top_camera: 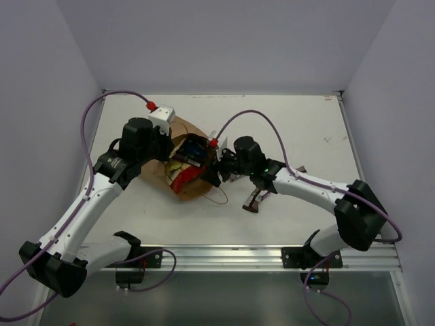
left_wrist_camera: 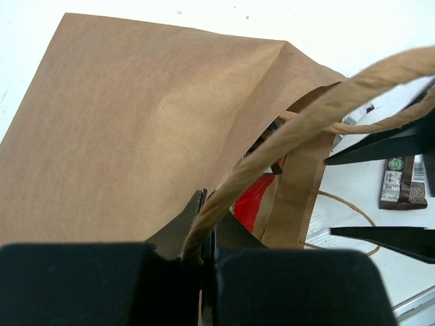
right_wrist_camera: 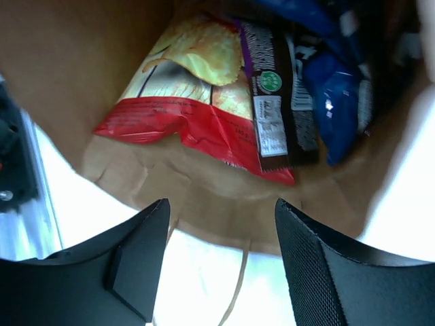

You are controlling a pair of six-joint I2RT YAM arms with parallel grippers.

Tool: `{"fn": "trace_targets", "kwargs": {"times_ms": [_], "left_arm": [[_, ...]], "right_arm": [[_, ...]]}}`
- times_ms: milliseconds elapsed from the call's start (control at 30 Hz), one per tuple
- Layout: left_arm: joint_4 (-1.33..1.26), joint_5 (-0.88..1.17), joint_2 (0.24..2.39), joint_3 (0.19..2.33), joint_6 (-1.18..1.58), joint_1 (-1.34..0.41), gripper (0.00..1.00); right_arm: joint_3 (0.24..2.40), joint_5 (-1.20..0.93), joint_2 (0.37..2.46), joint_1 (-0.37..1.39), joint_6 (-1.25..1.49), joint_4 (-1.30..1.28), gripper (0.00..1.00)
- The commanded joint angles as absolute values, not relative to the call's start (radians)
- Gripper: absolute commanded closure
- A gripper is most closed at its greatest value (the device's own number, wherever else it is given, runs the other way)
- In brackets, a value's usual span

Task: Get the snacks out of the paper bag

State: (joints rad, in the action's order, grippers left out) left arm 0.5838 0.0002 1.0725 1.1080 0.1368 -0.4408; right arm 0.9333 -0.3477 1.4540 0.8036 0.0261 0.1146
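Note:
My gripper will pull the brown candy bar [right_wrist_camera: 273, 98], and the bar should come free and leave both chip bags inside, because it lies across the top of the red-white chip bag [right_wrist_camera: 231, 119].
The brown paper bag [top_camera: 178, 178] lies on its side mid-table, mouth toward the right. My left gripper [left_wrist_camera: 204, 234] is shut on its twine handle [left_wrist_camera: 299, 122] and holds the upper lip up. Inside, the right wrist view shows a red-white chip bag [right_wrist_camera: 183, 102], a brown candy bar [right_wrist_camera: 272, 102] and a blue chip bag [right_wrist_camera: 336, 95]. My right gripper [right_wrist_camera: 221, 217] is open and empty just outside the bag's mouth [right_wrist_camera: 224, 204]. Several candy bars [top_camera: 253, 200] lie on the table around and under the right arm; some also show in the left wrist view [left_wrist_camera: 401, 182].
The lower twine handle [top_camera: 219, 198] lies loose on the table in front of the bag. The white table [top_camera: 299, 122] ends at a metal rail [top_camera: 272, 255] by the arm bases. Walls stand close on three sides.

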Motion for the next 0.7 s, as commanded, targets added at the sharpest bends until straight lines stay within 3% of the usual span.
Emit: {"fn": "trace_targets", "kwargs": {"times_ms": [0,300,467,600,667], "left_arm": [[0.574,-0.005,1.057,1.109,0.127,-0.437,1.00],[0.595,0.043,1.057,1.146,0.127,-0.439,1.00],[0.598,0.051,1.054,1.141,0.126,-0.437,1.00],[0.603,0.063,1.052,1.146,0.127,-0.439,1.00],[0.607,0.063,1.049,1.146,0.124,-0.439,1.00]], "right_arm": [[1.014,-0.315,1.537,0.834,-0.061,0.172,0.34],[1.143,-0.164,1.726,0.854,-0.127,0.192,0.35],[1.167,-0.085,1.764,0.854,-0.158,0.210,0.44],[1.177,-0.084,1.795,0.854,-0.170,0.216,0.59],[1.180,-0.080,1.807,0.854,-0.172,0.218,0.77]]}}
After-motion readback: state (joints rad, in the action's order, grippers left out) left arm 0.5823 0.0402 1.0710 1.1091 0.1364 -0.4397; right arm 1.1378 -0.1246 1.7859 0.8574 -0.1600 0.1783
